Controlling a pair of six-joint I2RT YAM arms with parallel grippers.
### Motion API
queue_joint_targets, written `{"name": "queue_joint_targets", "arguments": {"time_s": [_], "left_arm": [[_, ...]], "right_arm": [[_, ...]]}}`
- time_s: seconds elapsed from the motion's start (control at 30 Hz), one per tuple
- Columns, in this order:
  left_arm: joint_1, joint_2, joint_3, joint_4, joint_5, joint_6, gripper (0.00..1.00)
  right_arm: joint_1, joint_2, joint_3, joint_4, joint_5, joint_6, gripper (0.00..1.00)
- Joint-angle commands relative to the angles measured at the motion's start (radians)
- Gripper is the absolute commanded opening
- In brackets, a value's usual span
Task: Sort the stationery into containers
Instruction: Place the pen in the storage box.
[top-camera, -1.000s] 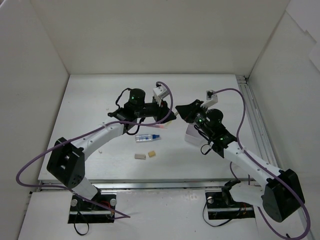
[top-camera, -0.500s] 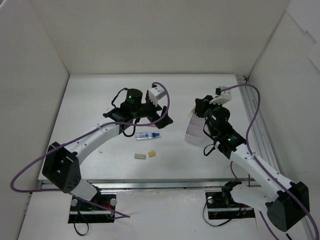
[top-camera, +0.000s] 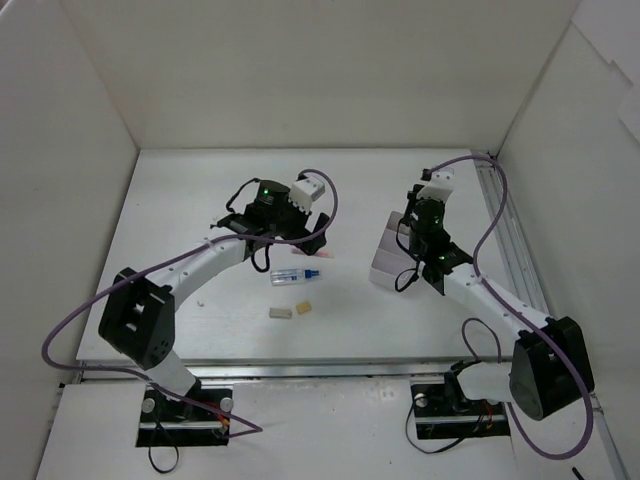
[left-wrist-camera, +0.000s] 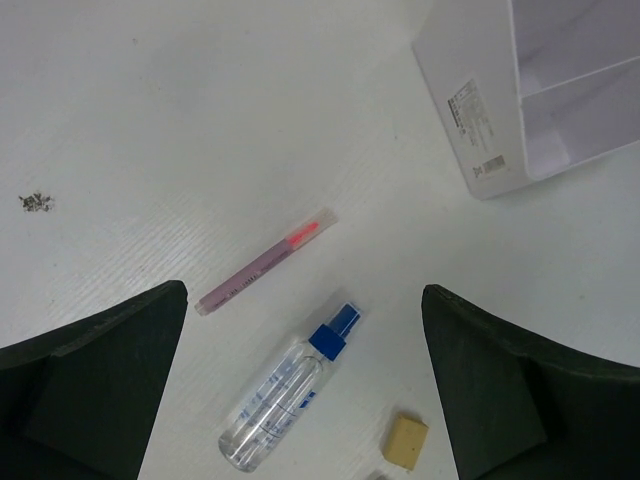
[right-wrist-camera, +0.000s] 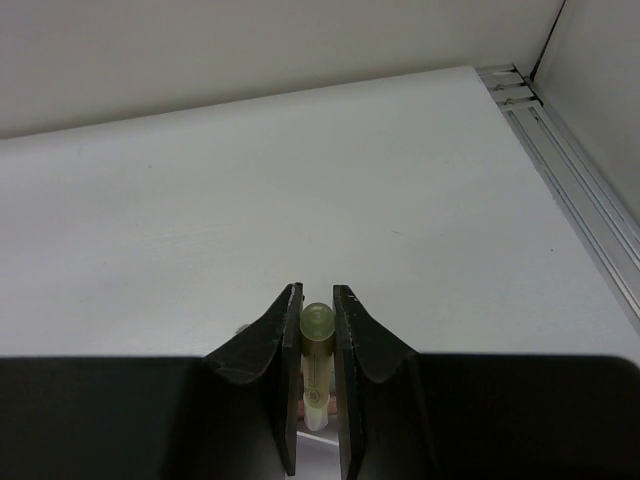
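Note:
I should let go of the pale yellow pen (right-wrist-camera: 317, 360) that my right gripper is holding over the white divided box, before my left gripper hands over the pinkish pen (top-camera: 326, 254).
My right gripper (right-wrist-camera: 317, 295) is shut on a pale yellow pen (right-wrist-camera: 317, 330) that stands upright between its fingers; it hangs over the white divided box (top-camera: 390, 258) at the table's right. My left gripper (left-wrist-camera: 302, 300) is open and holds nothing, hovering above the table left of the box (left-wrist-camera: 490, 120). Below it lie a pinkish pen with a red tip (left-wrist-camera: 262, 262), a clear stubby bottle with a blue end (left-wrist-camera: 285, 390) and a beige eraser (left-wrist-camera: 405, 441). From above I see the bottle (top-camera: 295, 275) and two erasers (top-camera: 280, 312) (top-camera: 304, 307) just in front of the left gripper (top-camera: 290, 250).
A metal rail (top-camera: 500, 230) runs along the table's right edge, close to the right arm. White walls close the table in on three sides. A small dark speck of debris (left-wrist-camera: 37, 202) lies on the table to the left.
The left gripper has opened and drawn back to the left, away from the right gripper. The right arm has swung right and toward the back, carrying the pale yellow pen over the box.

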Motion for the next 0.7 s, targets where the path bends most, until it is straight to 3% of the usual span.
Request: {"name": "queue_joint_targets", "arguments": {"time_s": [0.0,0.2,0.27,0.4,0.5,0.67], "left_arm": [[0.001,0.030,0.102,-0.013,-0.011,0.068,1.00],[0.001,0.139,0.184,-0.060,-0.052,0.117,1.00],[0.001,0.185,0.211,-0.094,-0.030,0.131,1.00],[0.001,0.239,0.243,-0.129,0.015,0.177,1.00],[0.001,0.282,0.263,-0.168,-0.025,0.182,1.00],[0.001,0.280,0.213,-0.200,-0.124,0.107,1.00]], "right_arm": [[-0.018,0.055,0.054,0.154,0.044,-0.039,0.00],[-0.020,0.105,0.024,0.161,0.041,0.012,0.02],[-0.021,0.082,-0.001,0.161,0.039,0.025,0.26],[-0.021,-0.016,-0.044,0.161,0.013,0.052,0.56],[-0.020,-0.088,-0.067,0.150,-0.008,0.065,0.70],[-0.021,-0.204,-0.098,0.087,-0.051,0.085,0.79]]}}
